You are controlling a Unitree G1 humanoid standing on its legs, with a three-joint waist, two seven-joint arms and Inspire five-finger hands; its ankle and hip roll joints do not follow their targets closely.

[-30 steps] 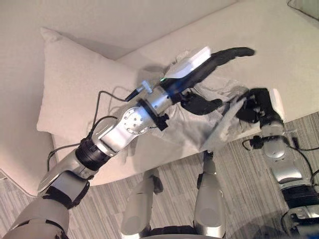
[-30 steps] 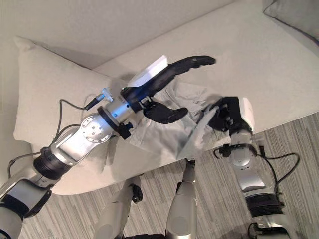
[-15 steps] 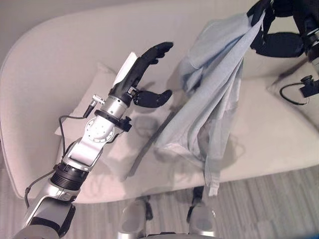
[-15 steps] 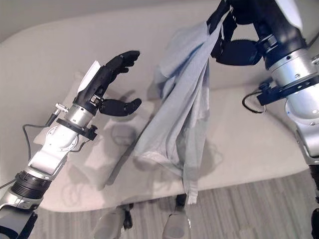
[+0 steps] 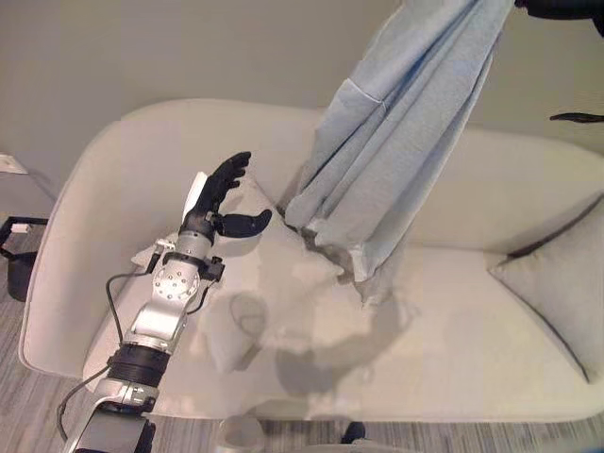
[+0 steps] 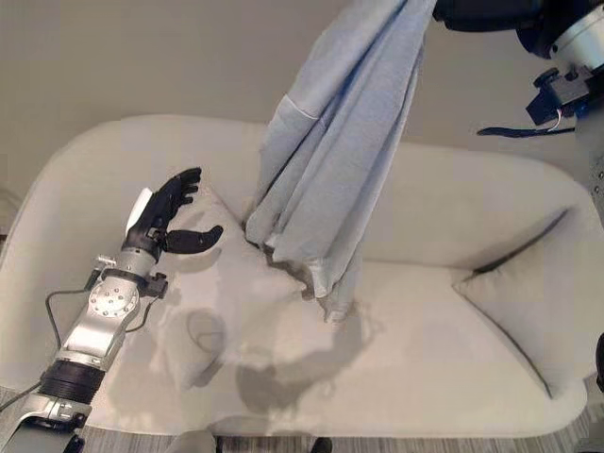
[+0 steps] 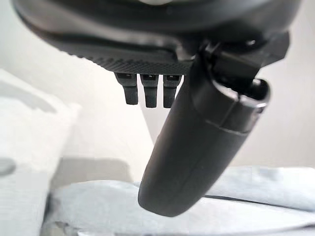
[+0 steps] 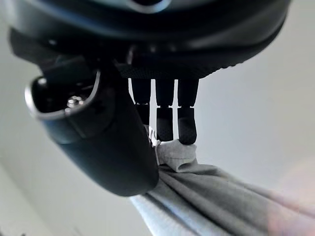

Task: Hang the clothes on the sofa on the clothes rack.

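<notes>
The light blue garment has long limp folds running down it, so I expect it to open out wide and hang below a tight edge when the robot pulls its corner.
A light blue garment hangs in long folds from my right hand, high above the cream sofa. In the right wrist view the fingers and the thumb pinch a bunched edge of the garment. The hem dangles just over the seat. My left hand is held up, open and holding nothing, to the left of the garment and a little apart from it. In the left wrist view its thumb is straight, and the garment shows past it.
A pale pillow lies on the seat below my left hand. A grey-beige cushion leans in the sofa's right corner. A black object stands on the floor beyond the sofa's left arm. A bare wall rises behind the sofa.
My right hand has raised the garment from the seat to well above the sofa. My left hand stays open beside it. The camera has tilted up.
</notes>
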